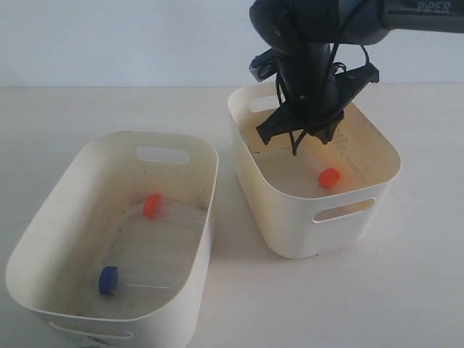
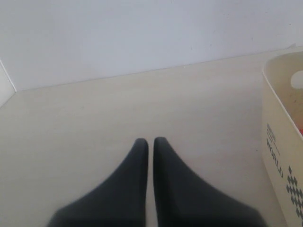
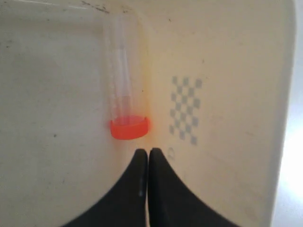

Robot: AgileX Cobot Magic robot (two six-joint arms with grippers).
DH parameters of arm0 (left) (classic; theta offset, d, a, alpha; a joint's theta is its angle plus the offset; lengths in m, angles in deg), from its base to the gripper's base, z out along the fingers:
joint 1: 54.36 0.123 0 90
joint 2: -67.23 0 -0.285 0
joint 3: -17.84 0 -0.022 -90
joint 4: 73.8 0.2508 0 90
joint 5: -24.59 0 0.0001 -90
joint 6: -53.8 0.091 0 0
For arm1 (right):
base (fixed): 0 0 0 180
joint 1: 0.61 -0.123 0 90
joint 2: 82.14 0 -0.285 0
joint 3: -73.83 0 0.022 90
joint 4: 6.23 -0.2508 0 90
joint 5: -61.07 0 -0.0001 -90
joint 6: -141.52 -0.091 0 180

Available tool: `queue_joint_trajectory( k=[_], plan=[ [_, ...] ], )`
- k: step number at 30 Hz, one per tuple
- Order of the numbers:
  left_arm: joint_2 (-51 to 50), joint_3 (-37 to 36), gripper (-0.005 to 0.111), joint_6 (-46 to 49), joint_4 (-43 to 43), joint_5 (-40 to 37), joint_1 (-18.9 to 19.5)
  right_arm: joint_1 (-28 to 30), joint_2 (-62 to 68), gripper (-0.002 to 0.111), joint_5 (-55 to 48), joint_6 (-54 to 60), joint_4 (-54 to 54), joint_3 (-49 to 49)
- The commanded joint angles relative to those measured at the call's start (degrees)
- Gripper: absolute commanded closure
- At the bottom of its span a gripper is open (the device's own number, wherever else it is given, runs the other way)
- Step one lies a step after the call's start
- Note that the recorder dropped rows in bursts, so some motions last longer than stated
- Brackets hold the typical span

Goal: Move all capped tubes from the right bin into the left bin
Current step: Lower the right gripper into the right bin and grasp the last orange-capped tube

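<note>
The tube [image 3: 122, 71] is lined up with my right gripper, with its orange-red cap nearest, so I should keep going down toward the cap [image 1: 329, 177] until the fingers can open on both sides of it.
The right bin [image 1: 341, 221] holds one capped tube with an orange-red cap [image 1: 328, 177]. In the right wrist view this tube [image 3: 124, 80] lies on the bin floor, its cap [image 3: 129, 127] just ahead of my right gripper [image 3: 147, 151]. That gripper [image 1: 296, 150] hangs inside the right bin, shut and empty. The left bin [image 1: 54, 210] holds an orange-capped tube [image 1: 152, 205] and a blue-capped tube [image 1: 109, 280]. My left gripper [image 2: 150, 140] is shut and empty over bare table; it is outside the exterior view.
A faint checkered diamond mark [image 3: 186, 109] shows on the right bin's side wall beside the tube. A cream bin wall with printed lettering [image 2: 279, 156] stands beside my left gripper; I cannot tell which bin it is. A narrow strip of table [image 1: 226, 217] separates the two bins.
</note>
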Motion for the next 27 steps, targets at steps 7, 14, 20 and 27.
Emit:
queue_joint_trajectory(
  k=[7,14,20,27],
  plan=[
    [0.2,0.2,0.102,-0.7,-0.1,0.5,0.1,-0.6,-0.2,0.109,-0.2,0.1,-1.1,0.1],
    [0.2,0.2,0.102,-0.7,-0.1,0.5,0.1,-0.6,3.8,0.109,-0.2,0.3,-4.6,0.1],
    [0.2,0.2,0.102,-0.7,-0.1,0.5,0.1,-0.6,6.5,0.109,-0.2,0.9,-6.0,0.1],
    [0.2,0.2,0.102,-0.7,-0.1,0.5,0.1,-0.6,7.8,0.095,-0.2,3.1,-6.0,0.1]
  ],
)
